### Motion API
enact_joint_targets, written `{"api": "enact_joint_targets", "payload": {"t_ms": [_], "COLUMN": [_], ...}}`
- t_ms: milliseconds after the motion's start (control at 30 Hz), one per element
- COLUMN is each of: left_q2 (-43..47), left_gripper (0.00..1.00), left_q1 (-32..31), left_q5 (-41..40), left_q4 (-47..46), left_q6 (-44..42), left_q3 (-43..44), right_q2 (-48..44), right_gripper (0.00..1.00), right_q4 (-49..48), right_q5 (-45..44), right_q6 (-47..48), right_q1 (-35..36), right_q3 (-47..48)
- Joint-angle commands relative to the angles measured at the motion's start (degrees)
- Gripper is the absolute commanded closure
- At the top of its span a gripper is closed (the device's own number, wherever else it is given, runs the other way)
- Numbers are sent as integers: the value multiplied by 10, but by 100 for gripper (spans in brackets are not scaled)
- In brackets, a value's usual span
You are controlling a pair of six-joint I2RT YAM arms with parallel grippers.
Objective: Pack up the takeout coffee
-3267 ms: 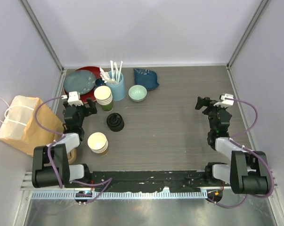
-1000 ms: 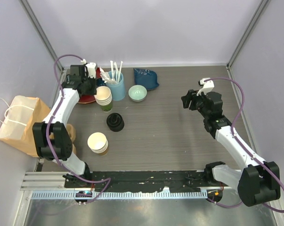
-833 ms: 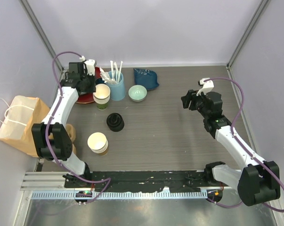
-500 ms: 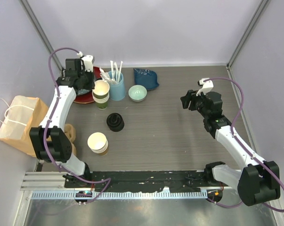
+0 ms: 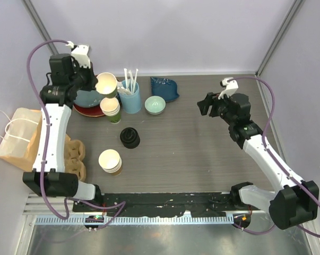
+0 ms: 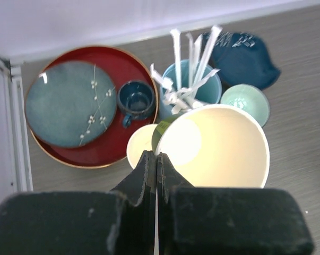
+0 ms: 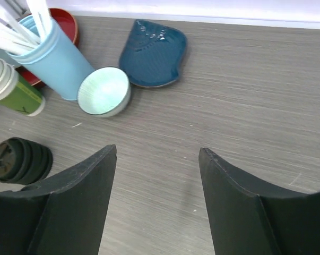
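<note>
The green cup should keep moving in my left gripper toward my open right gripper (image 5: 203, 108) until that closes, since the cup's far side (image 5: 115, 86) is clear for its fingers.
No lidded takeout coffee shows in any view. My left gripper (image 5: 94, 84) (image 6: 155, 156) is shut on the rim of a lidless green-walled paper cup (image 5: 106, 83) (image 6: 218, 143). It holds the cup tilted in the air above the green cup stack (image 5: 111, 108) (image 6: 139, 151). A stack of black lids (image 5: 130, 138) (image 7: 20, 159) sits mid-table. A brown cup stack (image 5: 110, 160) stands nearer the front. My right gripper (image 5: 205, 104) (image 7: 157, 154) hangs open over bare table on the right with nothing between its fingers.
A brown paper bag (image 5: 22, 138) lies at the left edge beside a cardboard cup carrier (image 5: 75, 154). At the back stand a red tray (image 6: 133, 64) with a plate and mug, a blue tumbler (image 5: 130, 98) of wrapped straws, a teal bowl (image 5: 155, 104) and a blue leaf dish (image 5: 165, 87).
My left arm rose up and to the left, lifting one cup off the green stack. My right gripper stayed open and shifted slightly toward the back.
</note>
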State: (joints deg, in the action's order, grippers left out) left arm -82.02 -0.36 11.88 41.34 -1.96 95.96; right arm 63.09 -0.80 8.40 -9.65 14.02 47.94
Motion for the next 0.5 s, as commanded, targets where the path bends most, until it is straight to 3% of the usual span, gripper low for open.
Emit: {"api": "enact_joint_targets", "payload": {"t_ms": [0,200,467], "left_q2": [38,54,49], "left_gripper": [100,100,100], "left_q1": [-16,-131,-205], "left_q5": [60,35,3], "left_q4": [85,155,157], "left_q6": [-7,-52,-48], "left_q3": [46,25,-4], "right_q2": [25,85,198], "right_gripper": [30,23,23], "right_q4": [30,91,169], "right_q5": [-22,-39,-71], "right_q6": [-8,-6,29], "right_q1": [64,196,324], "right_q3": [97,264,407]}}
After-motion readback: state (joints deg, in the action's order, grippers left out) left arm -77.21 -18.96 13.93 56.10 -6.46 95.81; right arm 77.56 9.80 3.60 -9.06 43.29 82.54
